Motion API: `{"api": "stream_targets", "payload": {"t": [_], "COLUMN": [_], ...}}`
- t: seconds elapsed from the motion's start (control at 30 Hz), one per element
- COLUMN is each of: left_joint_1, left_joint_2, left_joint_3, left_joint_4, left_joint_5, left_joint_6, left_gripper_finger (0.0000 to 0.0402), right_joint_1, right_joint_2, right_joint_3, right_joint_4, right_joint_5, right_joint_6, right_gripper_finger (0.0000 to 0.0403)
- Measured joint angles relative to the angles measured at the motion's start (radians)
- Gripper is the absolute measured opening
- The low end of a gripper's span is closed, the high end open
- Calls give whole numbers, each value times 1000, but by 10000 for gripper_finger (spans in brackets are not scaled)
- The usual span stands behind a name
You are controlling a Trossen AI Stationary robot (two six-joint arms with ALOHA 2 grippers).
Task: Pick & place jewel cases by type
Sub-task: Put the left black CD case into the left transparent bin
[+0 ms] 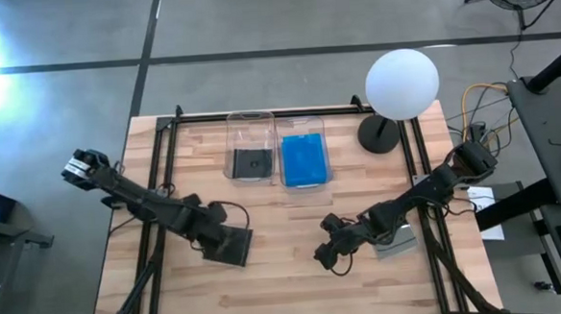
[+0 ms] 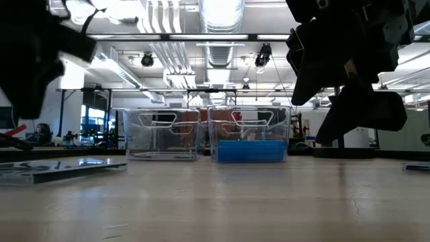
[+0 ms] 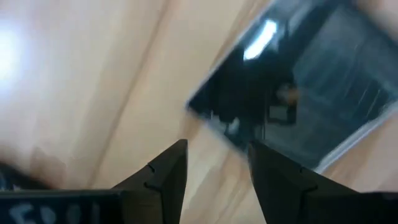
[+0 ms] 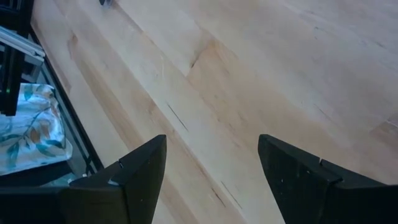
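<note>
The dark jewel case (image 1: 231,248) is lying flat and is too far from my right gripper. So my left gripper should slide it to the middle (image 1: 311,271), where both grippers can tilt it.
One dark jewel case (image 1: 235,247) lies flat on the wood near the table's near-left part; it also shows in the left wrist view (image 3: 298,93) and the low view (image 2: 60,169). My left gripper (image 1: 217,237) (image 3: 217,155) hangs open just above it, short of its edge. My right gripper (image 1: 324,255) (image 4: 211,155) is open over bare wood near the table's middle and holds nothing. A greyish case (image 1: 396,240) lies under the right arm. The left clear bin (image 1: 251,147) holds a dark case (image 1: 252,163). The right bin (image 1: 304,148) holds blue cases (image 1: 305,161) (image 2: 250,150).
A white globe lamp (image 1: 402,83) on a dark base stands at the far right corner. Both bins sit side by side at the far middle (image 2: 208,134). Black frame rails (image 1: 157,192) run along the table's left and right sides. Bare wood lies between the grippers.
</note>
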Motion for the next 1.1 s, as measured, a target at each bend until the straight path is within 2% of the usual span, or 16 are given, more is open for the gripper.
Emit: {"api": "stream_targets", "payload": {"t": [0.23, 0.37, 0.57, 0.73, 0.8, 0.87, 1.0, 1.1], "left_joint_1": [47, 56, 59, 64, 68, 78, 104, 128], "left_joint_2": [37, 78, 160, 218, 223, 215, 170, 153], "left_joint_3": [-109, -137, -157, -125, -83, -25, 33, 55], "left_joint_4": [-2, 21, 140, 163, 215, 312, 375, 292], "left_joint_5": [169, 172, 173, 203, 180, 112, 37, 12], "left_joint_6": [47, 80, 112, 95, 87, 87, 116, 116], "left_gripper_finger": [149, 149, 149, 149, 149, 149, 149, 149], "right_joint_1": [0, 0, 0, 0, 0, 0, -17, -30], "right_joint_2": [0, 0, 0, 0, 0, 0, 0, 0], "right_joint_3": [0, 0, 0, 0, 0, 0, 0, 0], "right_joint_4": [0, 0, 0, 1, 2, 2, -27, -118], "right_joint_5": [2, 2, 2, 2, 2, 2, 1, 2], "right_joint_6": [-9, -3, -2, 1, 10, 17, 105, 235], "right_gripper_finger": [249, 249, 249, 249, 249, 249, 249, 249]}}
